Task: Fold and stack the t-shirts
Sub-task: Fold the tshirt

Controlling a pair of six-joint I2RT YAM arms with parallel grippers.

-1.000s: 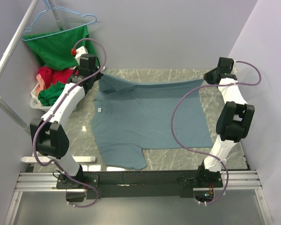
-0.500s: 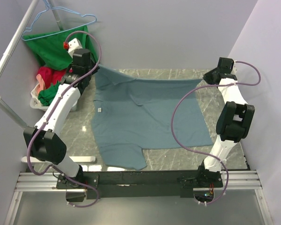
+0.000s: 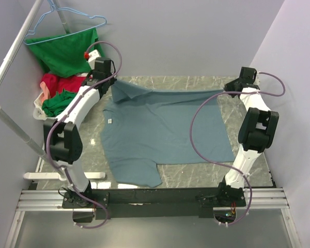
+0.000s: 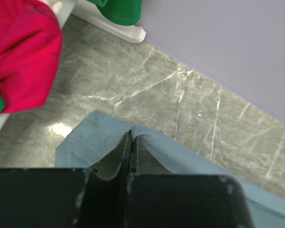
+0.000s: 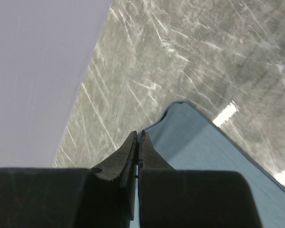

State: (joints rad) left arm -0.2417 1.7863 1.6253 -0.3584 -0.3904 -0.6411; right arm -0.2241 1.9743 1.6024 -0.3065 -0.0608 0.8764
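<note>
I can see the grey-blue t-shirt bunched up in a slanted fold point(image 3: 127, 90) next to my left gripper, so my right gripper should put its corner of the t-shirt down and then grab that fold point(image 3: 134, 94).
A dusty grey-blue t-shirt point(image 3: 160, 129) lies spread on the marble table, its far edge lifted at both corners. My left gripper point(image 3: 111, 82) is shut on the far left corner of this shirt point(image 4: 95, 137), its fingertips point(image 4: 132, 137) pinched on a fold of cloth. My right gripper point(image 3: 228, 90) is shut on the far right corner point(image 5: 199, 137), the cloth edge between its fingertips point(image 5: 138, 137). Red point(image 3: 59, 82) and dark green shirts point(image 3: 57, 103) lie in a white bin at far left. A green shirt point(image 3: 67, 49) hangs on a hanger.
A white bin point(image 3: 39, 111) stands at the far left edge, also partly visible in the left wrist view point(image 4: 118, 31). A slanted white pole point(image 3: 10, 62) and blue hanger point(image 3: 67, 23) rise at far left. The lilac back wall point(image 3: 186, 36) is close behind both grippers.
My left gripper swung left and back with the shirt's corner, then returned right toward the table; the far left edge now sags lower. My right gripper has barely moved.
</note>
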